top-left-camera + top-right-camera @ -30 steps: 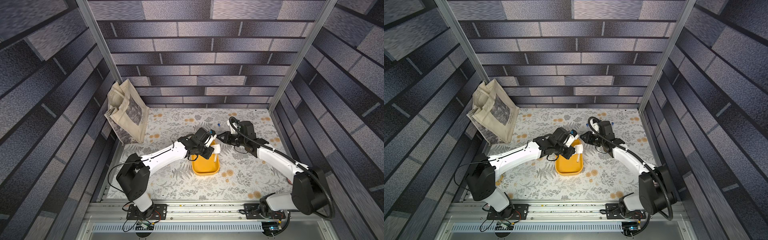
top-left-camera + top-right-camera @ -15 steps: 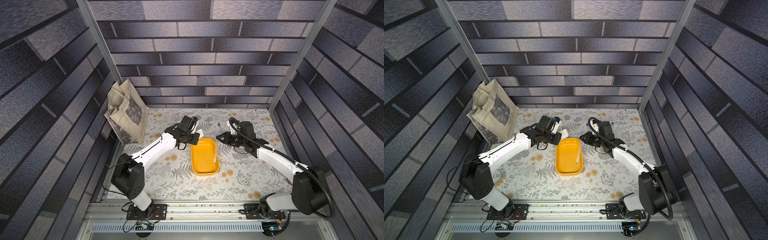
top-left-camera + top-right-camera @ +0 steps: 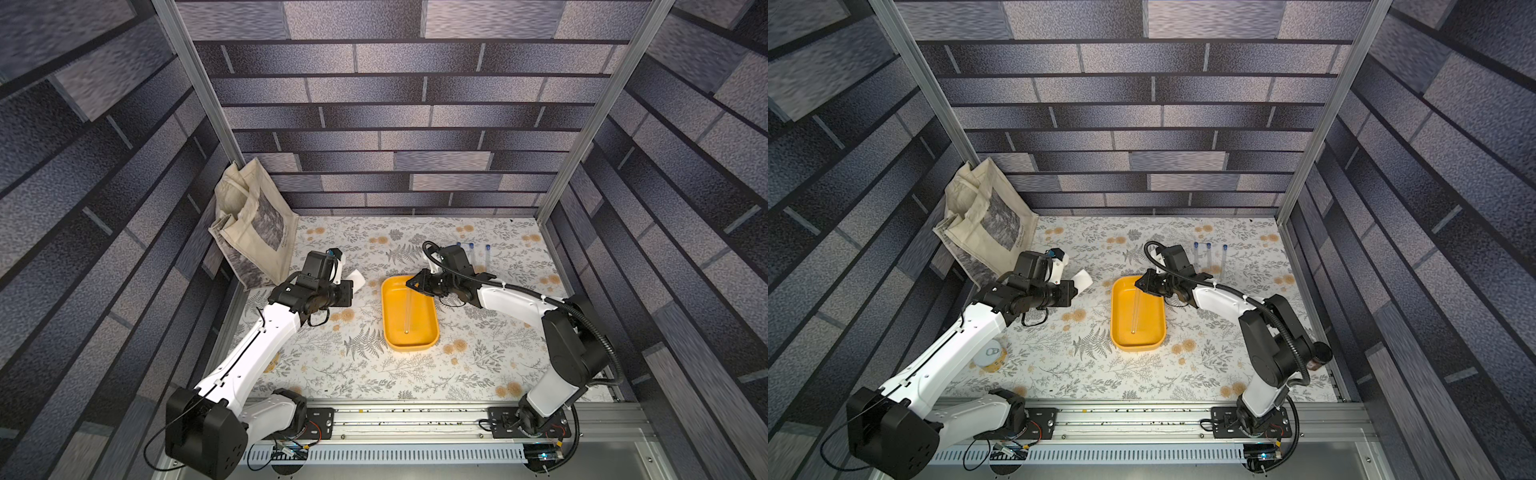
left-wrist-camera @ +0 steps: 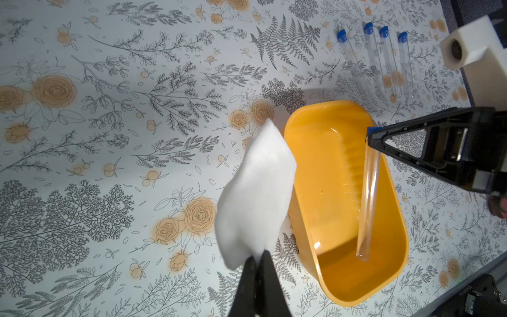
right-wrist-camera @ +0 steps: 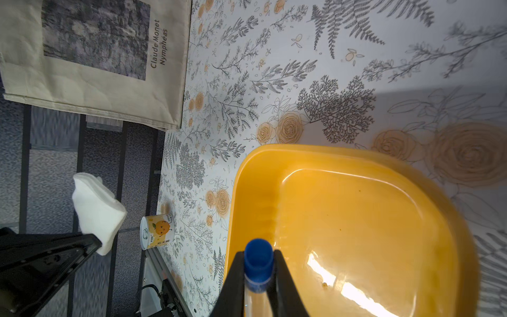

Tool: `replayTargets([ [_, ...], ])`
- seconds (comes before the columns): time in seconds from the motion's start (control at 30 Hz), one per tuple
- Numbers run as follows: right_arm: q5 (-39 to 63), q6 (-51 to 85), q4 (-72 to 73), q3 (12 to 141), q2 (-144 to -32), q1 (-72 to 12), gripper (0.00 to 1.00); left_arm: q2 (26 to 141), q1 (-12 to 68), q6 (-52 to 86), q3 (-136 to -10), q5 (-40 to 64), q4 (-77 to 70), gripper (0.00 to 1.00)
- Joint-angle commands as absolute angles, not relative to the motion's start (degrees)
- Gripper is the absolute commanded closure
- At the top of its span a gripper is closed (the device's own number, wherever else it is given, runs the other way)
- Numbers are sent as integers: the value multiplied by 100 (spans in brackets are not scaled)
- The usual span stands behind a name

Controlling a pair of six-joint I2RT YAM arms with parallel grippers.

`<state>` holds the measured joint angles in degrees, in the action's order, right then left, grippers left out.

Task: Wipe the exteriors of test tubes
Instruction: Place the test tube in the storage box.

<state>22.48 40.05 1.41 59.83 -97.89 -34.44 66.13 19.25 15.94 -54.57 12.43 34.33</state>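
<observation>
The test tube (image 3: 408, 312) is lined up with the length of the yellow tray. My right gripper should go on lowering the tube's blue cap until the tube rests on the tray's bottom (image 3: 395, 321).
My right gripper (image 5: 258, 264) is shut on the blue cap of a clear test tube (image 4: 369, 197). The tube hangs slanting down into the yellow tray (image 3: 432, 337), its round end near the tray floor. In both top views this gripper (image 3: 409, 284) hovers over the tray's far end. My left gripper (image 4: 258, 256) is shut on a folded white cloth (image 4: 256, 192), held above the table left of the tray (image 4: 329, 105) and apart from the tube. Several more capped test tubes (image 4: 384, 60) lie side by side on the table behind the tray, partly hidden in a top view (image 3: 1208, 257) by the right arm.
A beige tote bag (image 3: 253, 224) leans in the back left corner. A small yellow-printed can (image 3: 990, 353) stands near the left front edge, under the left arm. The metal rail (image 3: 415, 419) with both arm bases runs along the front.
The left gripper with the cloth has pulled away from the tube over the tray and swung out to the left. The right gripper still holds the tube over the tray.
</observation>
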Motion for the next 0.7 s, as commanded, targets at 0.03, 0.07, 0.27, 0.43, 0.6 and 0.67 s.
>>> replayTargets([
  [0.03, 1881, 4258, 277, 6255, -10107, -3691, 86, 6332, 1805, 1617, -5364, 1640, 3623, 95],
  [0.07, 1813, 4281, 265, 6258, -10185, -3746, 86, 6288, 1802, 1617, -5377, 1721, 3645, 95],
  [0.27, 1528, 4494, 304, 6345, -10639, -4005, 86, 6137, 1793, 1436, -5422, 1881, 3945, 94],
  [0.43, 1372, 4537, 310, 6396, -10809, -4100, 84, 6178, 1769, 1415, -5432, 1999, 3898, 94],
  [0.6, 1288, 4521, 192, 6476, -10825, -4122, 78, 6137, 1736, 1407, -5456, 2056, 3897, 94],
  [0.67, 1288, 4500, 108, 6524, -10820, -4121, 76, 6094, 1731, 1400, -5457, 2024, 3929, 94],
])
